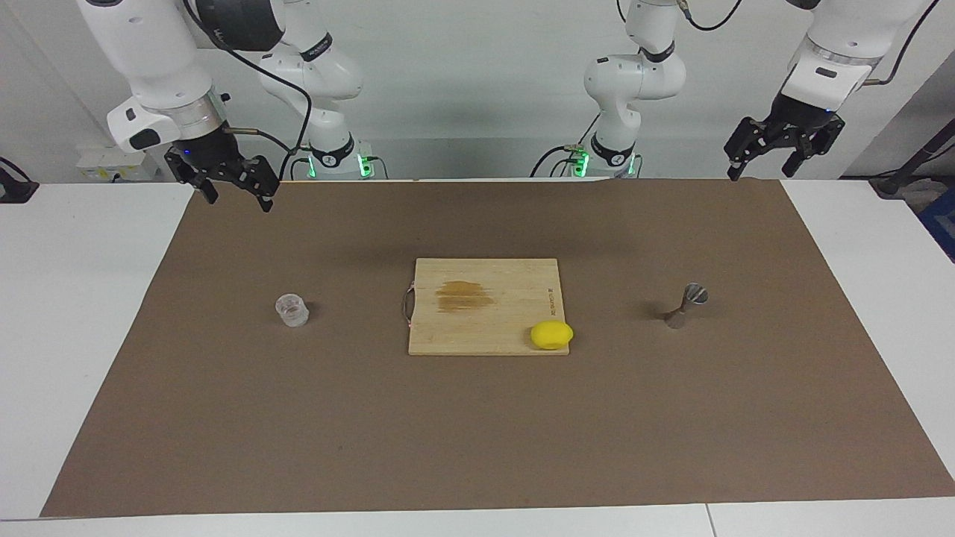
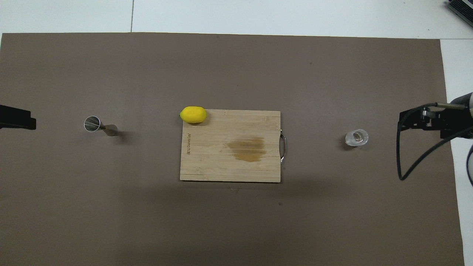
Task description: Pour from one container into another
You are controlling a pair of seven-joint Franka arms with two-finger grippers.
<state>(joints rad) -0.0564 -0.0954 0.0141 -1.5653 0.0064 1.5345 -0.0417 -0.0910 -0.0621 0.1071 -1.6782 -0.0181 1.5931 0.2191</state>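
Observation:
Next, I turn my left gripper level and move in on the jigger's side (image 1: 686,307) before pouring, because the gripper is pointing down and the silver jigger's open top (image 2: 92,123) is facing up.
The clear ribbed tumbler (image 1: 292,310) stands upright on the brown mat toward the right arm's end of the table; it also shows in the overhead view (image 2: 356,137). The silver hourglass jigger (image 1: 688,304) stands upright toward the left arm's end, and its open top shows in the overhead view (image 2: 99,126). My right gripper (image 1: 239,203) hangs open and empty, raised over the mat's edge by its base, apart from the tumbler. My left gripper (image 1: 759,174) hangs open and empty, raised over the mat's corner by its base, apart from the jigger.
A wooden cutting board (image 1: 485,328) with a dark stain and a metal handle lies at the mat's middle, between the two containers. A yellow lemon (image 1: 552,335) sits on its corner toward the jigger. The brown mat (image 1: 477,432) covers most of the white table.

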